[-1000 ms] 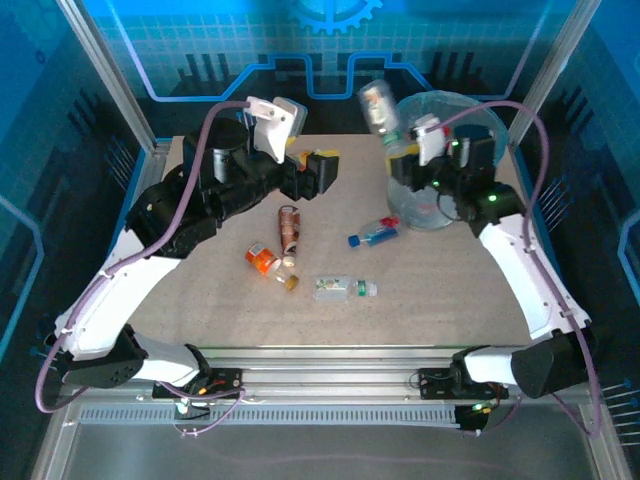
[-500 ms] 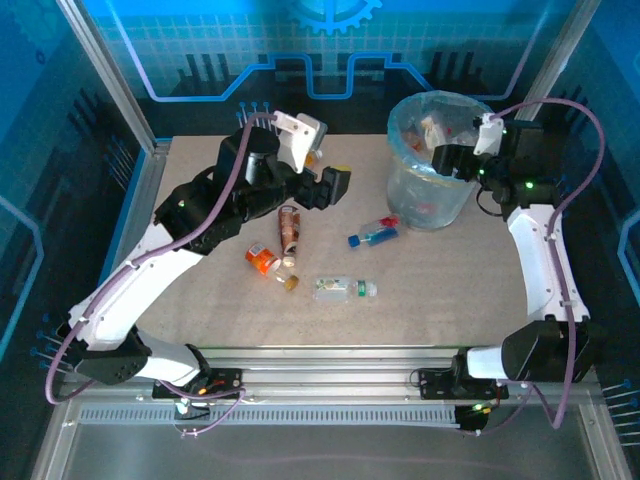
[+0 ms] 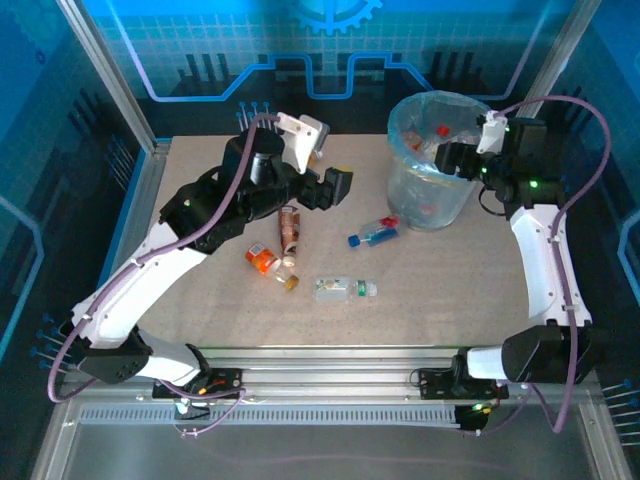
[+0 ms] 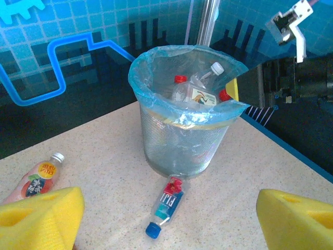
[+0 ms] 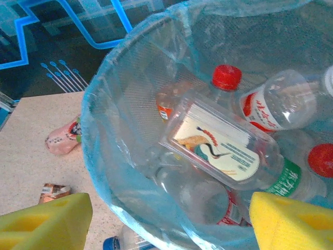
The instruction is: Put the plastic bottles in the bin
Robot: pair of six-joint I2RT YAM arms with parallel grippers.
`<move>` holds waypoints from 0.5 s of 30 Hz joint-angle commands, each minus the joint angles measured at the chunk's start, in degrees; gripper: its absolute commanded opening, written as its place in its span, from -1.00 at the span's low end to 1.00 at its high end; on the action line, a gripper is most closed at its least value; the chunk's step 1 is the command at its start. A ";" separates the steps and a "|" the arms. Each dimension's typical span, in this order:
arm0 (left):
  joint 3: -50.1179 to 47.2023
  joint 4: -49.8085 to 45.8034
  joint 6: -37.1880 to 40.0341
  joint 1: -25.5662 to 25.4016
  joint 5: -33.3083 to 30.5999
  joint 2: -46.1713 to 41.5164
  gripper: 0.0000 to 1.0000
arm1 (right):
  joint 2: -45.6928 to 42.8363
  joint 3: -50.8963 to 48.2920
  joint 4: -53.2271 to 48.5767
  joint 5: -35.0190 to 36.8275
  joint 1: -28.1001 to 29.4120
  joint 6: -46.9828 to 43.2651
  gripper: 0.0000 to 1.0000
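Observation:
My empty right gripper should keep going toward the clear bottle's body and close there, as the clear bottle nearest the rail is free of the orange bottle.
The bin stands at the back right of the table, with several bottles inside, among them a clear flat one with a bird label. My right gripper hangs open over the bin's right rim, nothing between its yellow pads. My left gripper is open above the table left of the bin, facing it. On the table lie a blue-capped clear bottle by the bin's foot, a brown bottle, an orange one, a clear one, and a pink bottle.
Metal frame posts rise at the back corners and blue panels wall the cell. The table's near edge meets an aluminium rail by the arm bases. Bare tabletop stretches to the right of the clear bottle.
The clear bottle held above the bin a second ago has dropped inside. My right gripper swung from the bin's left to its right rim. My left arm reached further right.

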 commanded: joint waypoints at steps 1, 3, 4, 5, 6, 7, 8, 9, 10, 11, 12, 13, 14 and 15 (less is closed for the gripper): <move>-0.88 -1.00 -0.53 -0.25 -2.12 1.14 0.75 | 1.44 3.51 -3.41 0.11 2.98 -0.01 0.53; -1.34 -2.10 -0.80 -0.14 -2.93 1.60 0.75 | 1.28 4.69 -4.23 1.04 4.83 0.22 0.48; -1.70 -2.71 -0.97 -0.12 -3.49 1.82 0.75 | 0.69 4.90 -4.05 0.74 6.38 0.12 0.48; -2.32 -3.01 -1.24 -0.12 -4.14 1.89 0.75 | -0.06 4.79 -3.33 -0.01 8.49 -0.95 0.49; -3.33 -3.30 -1.68 -0.01 -4.63 1.85 0.75 | -0.81 4.45 -2.51 -0.66 10.62 -2.78 0.50; -4.58 -3.54 -2.31 0.26 -5.16 1.64 0.75 | -1.83 3.85 -1.57 -1.37 13.66 -5.79 0.53; -6.03 -3.82 -3.34 0.71 -5.46 1.24 0.75 | -2.83 2.79 -0.43 -1.43 17.13 -8.58 0.55; -7.49 -4.06 -4.44 1.23 -5.64 0.77 0.74 | -3.62 1.65 0.49 -1.48 19.93 -12.18 0.56; -9.24 -4.14 -6.15 1.97 -5.67 -0.18 0.74 | -4.28 0.18 1.37 -2.48 23.29 -15.72 0.58; -11.44 -4.21 -7.81 2.88 -5.46 -1.37 0.74 | -4.77 -1.46 1.91 -3.82 26.00 -19.68 0.60; -13.37 -4.09 -9.52 3.61 -5.42 -2.51 0.74 | -4.89 -2.97 2.32 -4.49 28.24 -22.58 0.63; -16.20 -3.79 -11.36 4.40 -5.25 -3.99 0.74 | -4.82 -4.78 2.41 -5.25 30.67 -25.91 0.66; -19.17 -3.40 -13.21 5.57 -5.14 -5.62 0.74 | -4.43 -6.53 2.08 -5.91 32.83 -29.30 0.69; -21.60 -2.92 -14.92 6.48 -4.94 -6.98 0.74 | -3.82 -8.15 1.49 -6.00 34.69 -32.07 0.71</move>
